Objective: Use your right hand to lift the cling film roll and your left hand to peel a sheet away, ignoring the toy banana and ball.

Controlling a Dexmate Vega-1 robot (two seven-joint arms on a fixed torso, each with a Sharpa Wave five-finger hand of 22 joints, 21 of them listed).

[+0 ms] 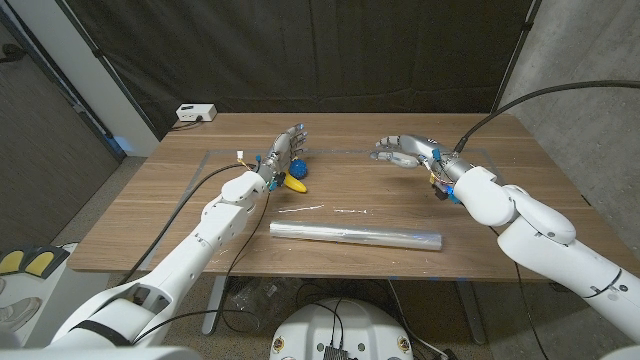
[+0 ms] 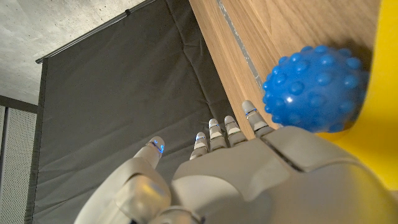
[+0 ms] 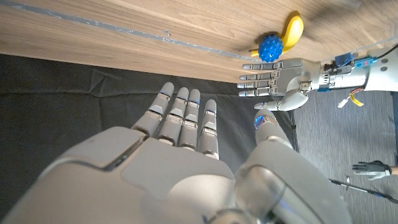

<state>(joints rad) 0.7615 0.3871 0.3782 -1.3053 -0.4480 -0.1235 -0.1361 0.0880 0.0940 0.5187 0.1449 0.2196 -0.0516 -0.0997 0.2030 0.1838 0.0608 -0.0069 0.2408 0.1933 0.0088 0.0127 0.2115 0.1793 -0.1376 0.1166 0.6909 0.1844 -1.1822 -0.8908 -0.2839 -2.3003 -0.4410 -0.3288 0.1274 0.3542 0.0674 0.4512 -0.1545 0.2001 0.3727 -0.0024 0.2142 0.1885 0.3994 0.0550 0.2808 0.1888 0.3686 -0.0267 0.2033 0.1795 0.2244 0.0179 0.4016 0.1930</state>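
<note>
Thin glints (image 1: 301,208) are running close behind the cling film roll (image 1: 355,235), so when I lift the roll, the loose piece of film will come with it as an attached flap.
The cling film roll (image 1: 355,236), a long clear-wrapped tube, lies across the near middle of the table, with a loose strip of film (image 1: 322,209) just behind it. My left hand (image 1: 284,150) stands open beside the blue spiky ball (image 1: 298,168) and the yellow toy banana (image 1: 296,183), holding nothing. In the left wrist view the hand (image 2: 236,180) is right next to the ball (image 2: 314,87) and banana (image 2: 379,124). My right hand (image 1: 405,151) hovers open over the far right of the table, well behind the roll. The right wrist view shows its spread fingers (image 3: 183,121) and my left hand (image 3: 280,78).
A white box (image 1: 196,113) sits on the table's far left corner. A black curtain hangs behind the table. Cables run along both arms. A taped outline marks the tabletop (image 1: 180,215).
</note>
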